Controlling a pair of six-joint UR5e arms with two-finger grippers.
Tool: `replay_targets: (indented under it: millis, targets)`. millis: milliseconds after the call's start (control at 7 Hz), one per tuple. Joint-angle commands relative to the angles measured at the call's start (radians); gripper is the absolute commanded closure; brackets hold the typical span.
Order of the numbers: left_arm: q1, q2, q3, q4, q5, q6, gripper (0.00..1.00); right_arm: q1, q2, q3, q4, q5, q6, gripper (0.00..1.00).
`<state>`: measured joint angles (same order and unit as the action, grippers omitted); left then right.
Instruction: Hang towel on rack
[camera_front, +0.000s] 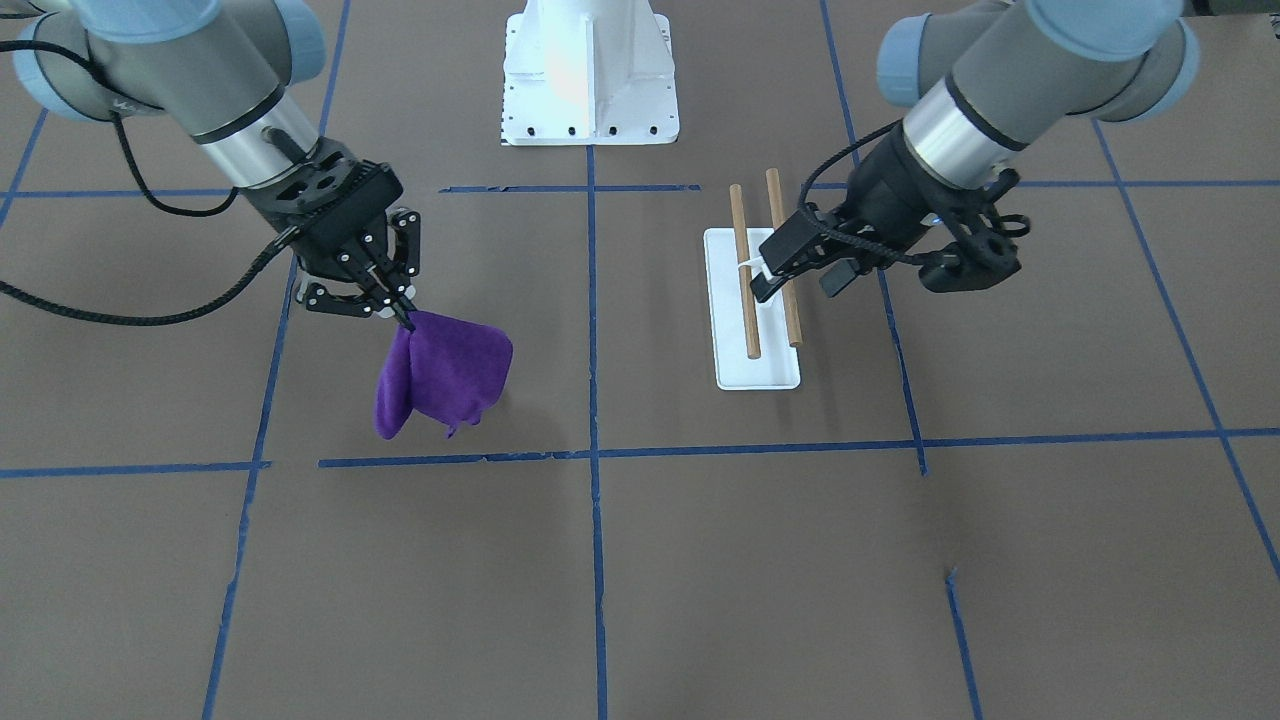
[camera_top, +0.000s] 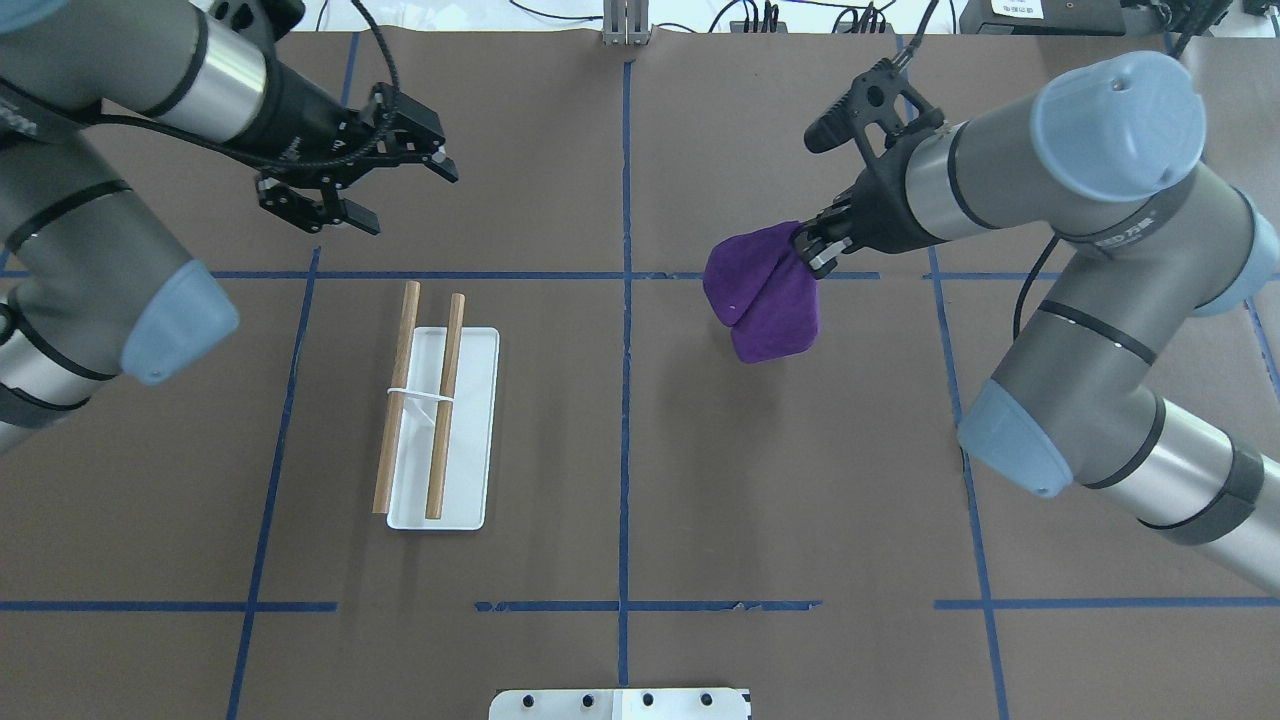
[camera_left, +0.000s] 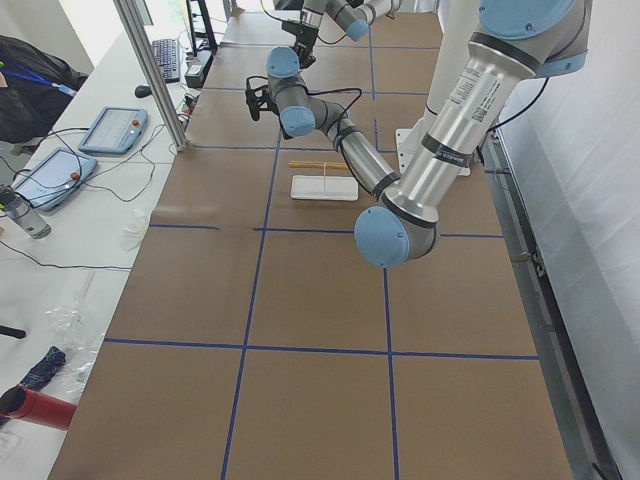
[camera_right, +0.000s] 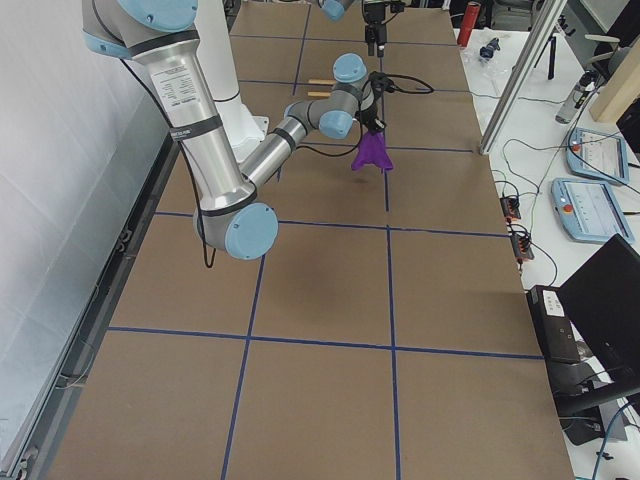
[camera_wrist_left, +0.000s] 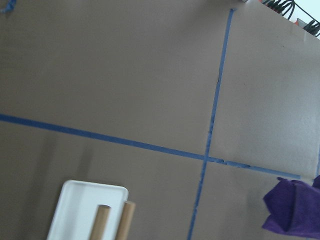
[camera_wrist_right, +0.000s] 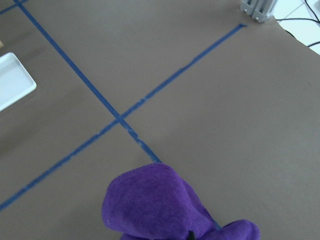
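Note:
The purple towel (camera_front: 463, 364) is hanging in limp, gathered folds (camera_front: 411, 374), so it will lie bunched over the rack with a corner hanging down when the robot pulls it across.
My right gripper (camera_top: 808, 255) is shut on the top corner of a purple towel (camera_top: 765, 295), which hangs folded below it, its lower edge close to the table. The towel also shows in the front view (camera_front: 450, 370), under that gripper (camera_front: 400, 312), and in the right wrist view (camera_wrist_right: 160, 205). The rack (camera_top: 445, 430) stands on the robot's left half: a white flat base with two bare wooden rods (camera_top: 397, 395). My left gripper (camera_top: 415, 200) is open and empty, beyond the rack's far end in the overhead view and above the rack (camera_front: 755, 370) in the front view (camera_front: 795, 285).
The white bolted robot pedestal (camera_front: 590, 80) stands at the table's robot-side edge, in the middle. Blue tape lines (camera_top: 625, 400) divide the brown table top into squares. Tablets and cables (camera_left: 105, 130) lie on a side bench beyond the edge opposite the robot pedestal.

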<state>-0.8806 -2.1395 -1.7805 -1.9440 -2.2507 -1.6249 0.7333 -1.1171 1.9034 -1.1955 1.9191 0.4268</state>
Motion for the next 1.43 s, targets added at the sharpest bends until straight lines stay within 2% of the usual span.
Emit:
replay_targets:
  millis: [0,429,1000,1143,1286]
  targets:
    - [0.052,-0.08,0.058,-0.007,0.036,-0.256,0.0,-0.087,0.062,0.038,-0.006,-0.095,0.155,1.0]
    - [0.113,-0.12,0.102,-0.094,0.108,-0.484,0.0,-0.117,0.112,0.039,-0.004,-0.15,0.219,1.0]
    - [0.17,-0.137,0.128,-0.128,0.111,-0.57,0.0,-0.118,0.146,0.034,-0.004,-0.16,0.23,1.0]
    - [0.172,-0.143,0.13,-0.127,0.152,-0.604,0.06,-0.117,0.149,0.034,-0.003,-0.161,0.23,1.0]
    - [0.173,-0.143,0.13,-0.127,0.157,-0.628,0.31,-0.118,0.149,0.032,-0.004,-0.161,0.23,1.0]
